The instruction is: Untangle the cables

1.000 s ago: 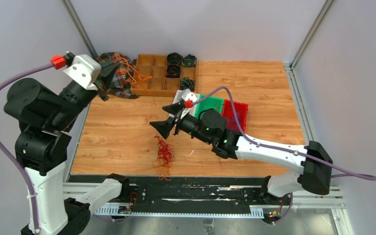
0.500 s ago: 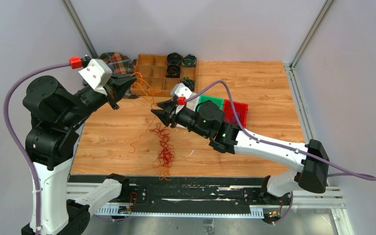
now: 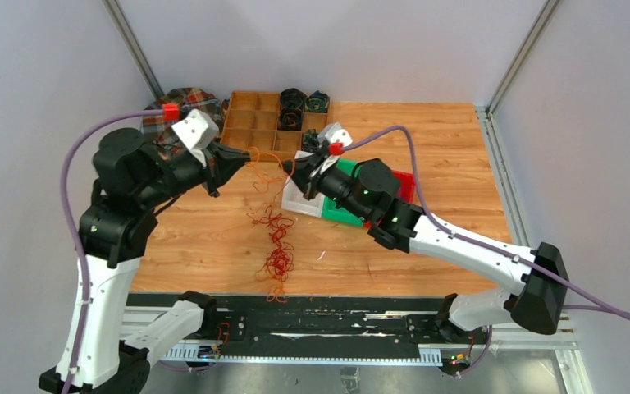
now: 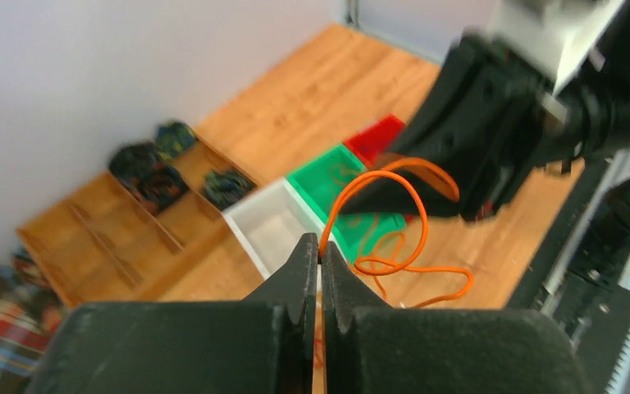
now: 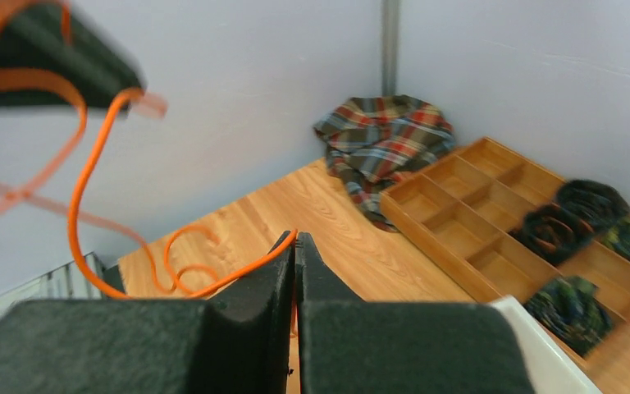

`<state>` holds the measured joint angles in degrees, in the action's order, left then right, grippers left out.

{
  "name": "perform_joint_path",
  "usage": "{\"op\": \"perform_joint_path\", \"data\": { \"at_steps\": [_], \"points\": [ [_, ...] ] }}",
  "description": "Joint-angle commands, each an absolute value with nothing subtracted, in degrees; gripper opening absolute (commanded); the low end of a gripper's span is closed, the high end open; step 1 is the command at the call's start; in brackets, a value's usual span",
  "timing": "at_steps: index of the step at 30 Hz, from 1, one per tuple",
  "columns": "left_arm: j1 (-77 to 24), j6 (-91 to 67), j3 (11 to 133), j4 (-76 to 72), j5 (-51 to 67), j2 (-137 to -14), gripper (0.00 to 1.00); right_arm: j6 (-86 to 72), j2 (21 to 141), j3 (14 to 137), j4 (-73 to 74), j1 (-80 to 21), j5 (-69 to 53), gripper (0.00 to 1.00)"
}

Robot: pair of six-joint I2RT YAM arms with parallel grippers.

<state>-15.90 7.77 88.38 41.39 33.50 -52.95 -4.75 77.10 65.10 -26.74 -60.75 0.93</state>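
Note:
I should first open my left gripper and back it away, because the orange cable [image 3: 257, 154] hangs from both grippers. My right gripper will then carry the cable to the green bin [image 3: 341, 212].
The cables [image 3: 277, 246] lie as a red and orange tangle on the wooden table, near its front edge. One orange cable [image 3: 258, 168] is free of the tangle and hangs between both grippers. My left gripper [image 3: 242, 156] is shut on this orange cable [image 4: 414, 205], which leaves its tips [image 4: 321, 246] in loops. My right gripper [image 3: 287, 167] faces it a short way to the right. It is shut on the same orange cable [image 5: 82, 164], which runs off to the left from its tips [image 5: 295, 238]. The left gripper's dark finger [image 5: 49, 57] shows at the top left of the right wrist view.
A wooden divided tray [image 3: 254, 135] at the back holds dark coiled rolls [image 3: 293, 98]. A plaid cloth [image 3: 189, 103] lies to its left. White [image 3: 295, 201], green [image 3: 336, 215] and red [image 3: 406, 185] bins sit under the right arm.
My left arm swung right from the back corner, bringing the orange cable down with it. My right gripper moved back toward the bins and shut on that cable.

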Motion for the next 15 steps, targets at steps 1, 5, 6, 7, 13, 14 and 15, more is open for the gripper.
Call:
{"op": "perform_joint_path", "data": {
  "at_steps": [1,5,6,7,13,14,15],
  "points": [
    [-17.3,3.9,82.0,41.1,37.9,-54.7,0.03,-13.6,72.5,61.3,-28.5,-54.7,1.7,0.0],
    [-21.6,6.2,79.0,42.3,37.8,-56.8,0.27,-21.0,69.5,57.5,-28.0,-46.9,2.1,0.01],
    [-22.0,7.0,78.8,42.8,37.9,-57.4,0.38,-22.4,68.9,56.7,-27.8,-45.3,2.0,0.01],
    [-22.1,8.1,78.7,43.5,37.8,-57.9,0.49,-23.1,68.4,56.1,-27.6,-43.5,2.0,0.01],
    [-23.0,19.0,76.7,52.6,34.4,-58.7,0.86,-22.6,67.6,55.5,-24.5,-36.2,1.3,0.01],
    [-23.0,20.7,76.0,53.6,33.5,-58.6,0.9,-21.9,68.2,55.8,-23.8,-35.4,1.3,0.01],
    [-23.0,21.7,75.2,54.2,32.5,-58.4,0.93,-21.1,68.7,56.0,-23.1,-34.8,1.4,0.0]
  ]
}}
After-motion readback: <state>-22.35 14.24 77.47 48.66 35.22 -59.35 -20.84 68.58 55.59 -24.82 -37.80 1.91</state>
